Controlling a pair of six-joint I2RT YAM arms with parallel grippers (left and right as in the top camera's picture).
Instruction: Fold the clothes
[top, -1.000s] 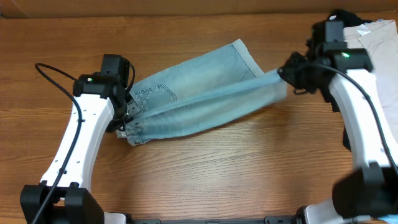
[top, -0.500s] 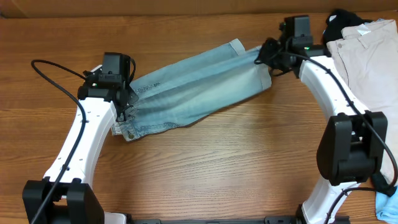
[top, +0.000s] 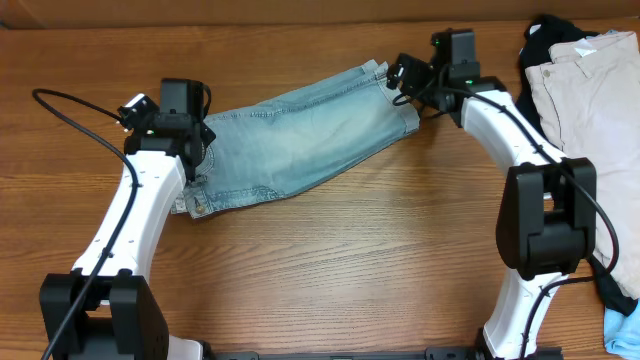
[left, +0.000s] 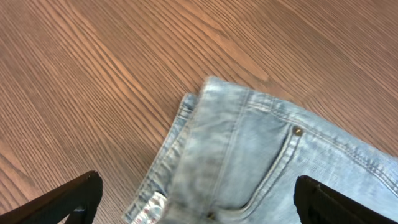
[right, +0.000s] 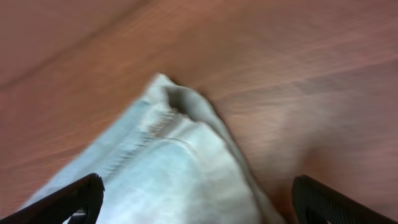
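My right gripper should pull the hem end nearer, because the doubled shorts lie slanted (top: 300, 140) with the hem end farther away than the waistband. This will straighten them before folding.
The clothes, light-blue denim shorts (top: 300, 135), lie flat on the wooden table, doubled over lengthwise and running from lower left to upper right. My left gripper (top: 195, 160) hovers over their waistband end, open. In the left wrist view the fingers (left: 74, 199) stand wide apart above the pocket and waistband corner of the shorts (left: 261, 155). My right gripper (top: 400, 78) is at the cuffed hem end, also open. The right wrist view shows its jaws spread over the hem corner of the shorts (right: 168, 168), with nothing clamped.
Beige trousers (top: 590, 90) and a black garment (top: 545, 30) are piled at the far right of the table. A light-blue item (top: 620, 325) peeks in at the lower right corner. A black cable (top: 70, 105) loops beside the left arm.
Both grippers opened and let go of the shorts. The lifted layer was carried toward the far side and now rests flat on the lower layer.
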